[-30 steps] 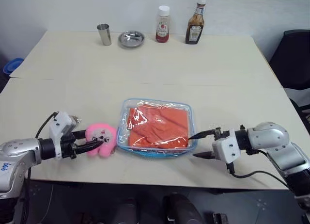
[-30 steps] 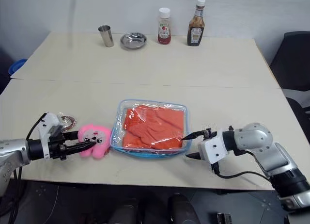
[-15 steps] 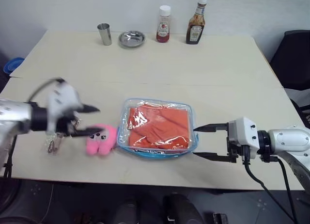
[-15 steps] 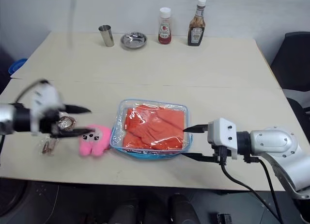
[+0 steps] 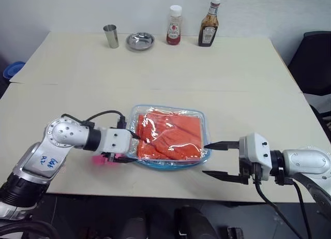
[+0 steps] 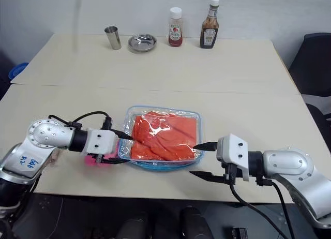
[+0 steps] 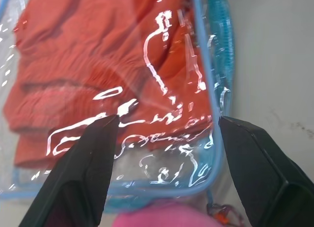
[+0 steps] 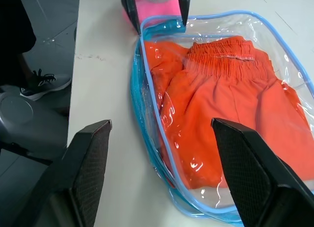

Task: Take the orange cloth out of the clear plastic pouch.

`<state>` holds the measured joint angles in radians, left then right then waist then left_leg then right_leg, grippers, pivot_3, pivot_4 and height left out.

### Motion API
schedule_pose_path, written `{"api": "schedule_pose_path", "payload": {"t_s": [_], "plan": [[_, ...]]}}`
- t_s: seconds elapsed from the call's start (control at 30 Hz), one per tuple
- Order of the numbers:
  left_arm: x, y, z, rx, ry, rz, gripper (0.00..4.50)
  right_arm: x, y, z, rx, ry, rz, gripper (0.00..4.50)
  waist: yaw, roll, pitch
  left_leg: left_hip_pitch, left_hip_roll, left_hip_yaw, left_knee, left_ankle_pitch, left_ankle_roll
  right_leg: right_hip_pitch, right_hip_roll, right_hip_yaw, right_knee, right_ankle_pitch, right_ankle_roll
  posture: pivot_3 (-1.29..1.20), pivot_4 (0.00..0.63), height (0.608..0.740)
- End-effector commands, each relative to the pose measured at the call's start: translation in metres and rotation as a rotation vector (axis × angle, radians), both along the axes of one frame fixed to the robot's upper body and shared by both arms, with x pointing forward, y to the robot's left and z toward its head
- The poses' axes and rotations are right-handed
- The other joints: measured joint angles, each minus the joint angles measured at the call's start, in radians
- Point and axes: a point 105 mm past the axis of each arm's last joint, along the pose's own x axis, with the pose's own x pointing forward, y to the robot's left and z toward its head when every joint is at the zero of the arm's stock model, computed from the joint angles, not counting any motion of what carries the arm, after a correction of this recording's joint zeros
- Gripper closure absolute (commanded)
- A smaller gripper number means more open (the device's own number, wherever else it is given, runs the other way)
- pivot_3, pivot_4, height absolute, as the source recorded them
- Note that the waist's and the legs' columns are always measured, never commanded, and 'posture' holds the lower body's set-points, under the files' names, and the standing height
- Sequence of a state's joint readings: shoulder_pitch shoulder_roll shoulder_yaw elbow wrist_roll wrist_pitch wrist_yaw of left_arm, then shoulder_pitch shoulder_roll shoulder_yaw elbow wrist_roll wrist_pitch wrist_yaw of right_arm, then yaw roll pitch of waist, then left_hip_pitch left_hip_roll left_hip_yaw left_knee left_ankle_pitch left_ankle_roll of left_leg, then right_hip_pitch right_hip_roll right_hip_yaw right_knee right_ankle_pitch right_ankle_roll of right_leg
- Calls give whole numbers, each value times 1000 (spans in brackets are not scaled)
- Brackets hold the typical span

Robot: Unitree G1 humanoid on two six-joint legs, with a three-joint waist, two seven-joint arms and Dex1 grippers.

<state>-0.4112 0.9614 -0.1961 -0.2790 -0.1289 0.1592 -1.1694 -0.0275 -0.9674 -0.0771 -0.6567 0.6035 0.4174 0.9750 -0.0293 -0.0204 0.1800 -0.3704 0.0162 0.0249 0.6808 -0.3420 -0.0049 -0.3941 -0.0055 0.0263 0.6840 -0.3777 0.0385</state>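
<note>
Next, I lift the pouch's front edge with my left gripper before my right gripper reaches inside, because the pouch's clear top is lying flat over the orange cloth.
The clear plastic pouch with blue trim lies flat near the table's front edge, and the folded orange cloth is inside it. My left gripper is open at the pouch's left edge, one finger over the plastic and one low in front. The pink plush toy peeks out from under it. The left wrist view shows the open left gripper spanning the pouch's corner. My right gripper is open just off the pouch's right edge, its upper fingertip close to the trim. In the right wrist view the cloth lies ahead of the open fingers.
At the table's far side stand a steel cup, a steel bowl, a ketchup bottle and a brown sauce bottle. A black chair stands past the table's right edge. The table's front edge runs just below both grippers.
My left gripper swung right from beside the plush toy to the pouch's left edge and rolled over. The right gripper drew back a little and rolled. The pouch and cloth stayed in place.
</note>
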Motion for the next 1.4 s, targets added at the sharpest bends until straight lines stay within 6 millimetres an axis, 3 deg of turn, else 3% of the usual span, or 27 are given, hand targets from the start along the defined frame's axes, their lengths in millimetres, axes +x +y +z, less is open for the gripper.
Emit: {"api": "schedule_pose_path", "payload": {"t_s": [0.03,0.13,0.3,0.4,0.6,0.73,0.8,0.93,1.1,1.2,1.4], "plan": [[-4,-4,5,-39,29,-35,1064,-4,3,7,5,-43,9,1115,2,0,0,0,0,0,0,0,0,0,0,0,0,0,0,0,150,740],[-9,-4,4,-34,60,-54,1064,-5,2,7,0,-43,4,1115,2,0,0,0,0,0,0,0,0,0,0,0,0,0,0,0,150,740],[3,5,-4,38,-29,-32,1064,-5,2,7,0,-47,2,1115,1,0,0,0,0,0,1,0,0,0,0,0,0,0,0,0,150,740],[3,3,-4,9,-21,-44,1612,-5,2,7,-1,-48,-1,1079,2,0,0,0,0,0,0,0,0,0,0,0,0,0,0,0,150,740],[9,3,-2,-9,-58,-42,3410,-5,0,6,-4,-50,-6,1079,2,0,0,0,0,0,1,0,0,0,0,0,0,0,0,0,150,740],[9,0,-2,-92,11,-6,4481,-4,1,7,0,-53,-8,1079,2,0,0,0,0,0,1,0,0,0,0,0,0,0,0,0,150,740],[9,-5,3,-207,102,40,4481,-4,1,7,3,-56,-9,1079,3,0,0,0,0,0,1,0,0,0,0,0,0,0,0,0,150,740],[13,-17,29,-445,187,111,4481,2,2,8,16,-81,-24,1079,3,0,0,-1,0,-1,1,0,-1,0,0,0,0,0,0,0,150,740],[16,-21,38,-514,217,172,4481,11,9,0,-8,-135,-46,1079,-1,0,0,0,0,-1,2,1,-3,0,0,-1,0,0,0,0,150,740],[14,-25,35,-525,226,191,4500,18,15,-8,-1,-147,-61,1668,0,0,0,0,0,-1,1,2,-3,0,0,0,1,0,0,0,150,740],[8,-33,26,-504,231,184,4500,39,29,-23,-21,-206,-110,3712,2,0,0,0,0,-1,2,2,-4,0,0,0,1,0,0,0,150,740]]}}
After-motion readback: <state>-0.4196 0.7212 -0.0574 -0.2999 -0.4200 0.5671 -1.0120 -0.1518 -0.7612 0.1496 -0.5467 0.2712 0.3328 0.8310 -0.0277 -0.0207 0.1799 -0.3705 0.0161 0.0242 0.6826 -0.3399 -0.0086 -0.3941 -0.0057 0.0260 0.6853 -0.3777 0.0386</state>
